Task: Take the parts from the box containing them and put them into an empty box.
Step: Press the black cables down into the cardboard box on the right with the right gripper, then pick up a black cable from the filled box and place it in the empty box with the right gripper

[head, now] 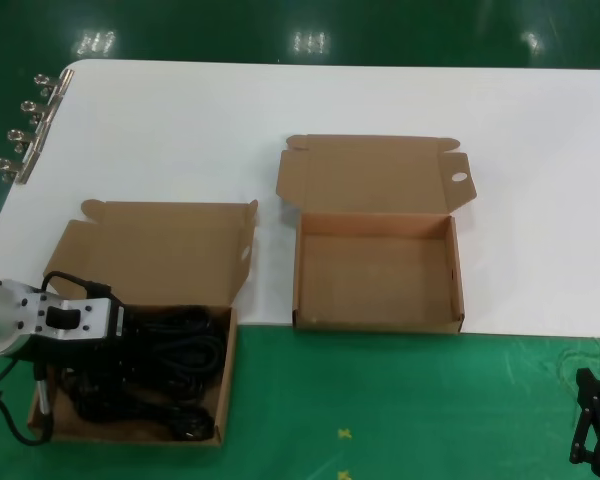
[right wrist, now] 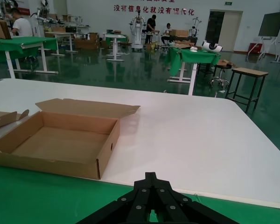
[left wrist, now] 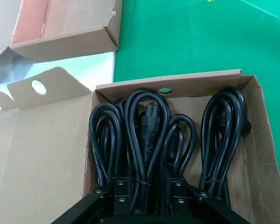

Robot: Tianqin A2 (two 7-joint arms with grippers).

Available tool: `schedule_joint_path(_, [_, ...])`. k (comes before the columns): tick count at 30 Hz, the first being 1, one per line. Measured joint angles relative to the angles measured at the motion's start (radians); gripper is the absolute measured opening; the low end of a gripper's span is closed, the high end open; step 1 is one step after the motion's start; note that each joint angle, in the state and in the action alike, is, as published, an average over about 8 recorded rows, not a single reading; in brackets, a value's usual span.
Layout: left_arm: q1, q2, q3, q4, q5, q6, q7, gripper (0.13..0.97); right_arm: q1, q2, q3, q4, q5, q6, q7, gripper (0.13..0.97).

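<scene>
I expect the black coiled power cord to stay bundled and come away from its neighbours when I lift it, because a thin tie holds it tightly together.
The box containing the parts sits at the front left with its lid folded back. Several black coiled power cords fill it, lying side by side inside its walls. My left gripper is down in this box, open, its fingers either side of one cord bundle. The empty box stands to the right, lid open with a round hole in one corner; it also shows in both wrist views. My right gripper waits shut at the front right.
The box of cords straddles the line where the white table meets the green mat. Several binder clips stick out along the table's far left edge. Other tables and people stand far behind.
</scene>
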Motion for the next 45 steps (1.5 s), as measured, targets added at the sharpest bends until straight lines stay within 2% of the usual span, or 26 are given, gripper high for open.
schedule_joint_path(3, [-0.001,0.000,-0.005,0.000,0.007,0.002,-0.003,0.362,0.000,0.000,0.000,0.000,0.000,0.000,0.000,0.153])
schedule_joint_path(11, [-0.008,-0.003,-0.016,-0.002,0.022,0.015,-0.009,0.228,0.000,0.000,0.000,0.000,0.000,0.000,0.000,0.186])
schedule_joint_path(18, [-0.021,-0.011,-0.024,-0.007,0.032,0.038,-0.014,0.211,0.000,0.000,0.000,0.000,0.000,0.000,0.000,0.251])
schedule_joint_path(25, [-0.032,-0.030,-0.034,-0.046,0.035,0.090,-0.028,0.204,0.000,0.000,0.000,0.000,0.000,0.000,0.000,0.388])
schedule_joint_path(28, [-0.016,-0.053,-0.040,-0.117,0.031,0.126,-0.055,0.204,0.000,0.000,0.000,0.000,0.000,0.000,0.000,0.408])
schedule_joint_path(30, [0.008,-0.074,-0.045,-0.194,0.023,0.156,-0.089,0.204,0.000,0.000,0.000,0.000,0.000,0.000,0.000,0.408])
schedule_joint_path(37, [0.113,-0.153,-0.061,-0.532,-0.007,0.251,-0.258,0.204,0.000,0.000,0.000,0.000,0.000,0.000,0.000,0.600])
schedule_joint_path(41, [0.156,-0.189,-0.059,-0.715,-0.003,0.277,-0.358,0.203,0.000,0.000,0.000,0.000,0.000,0.000,0.000,0.673])
schedule_joint_path(45, [0.170,-0.214,-0.051,-0.847,0.018,0.288,-0.433,0.203,0.000,0.000,0.000,0.000,0.000,0.000,0.000,0.765])
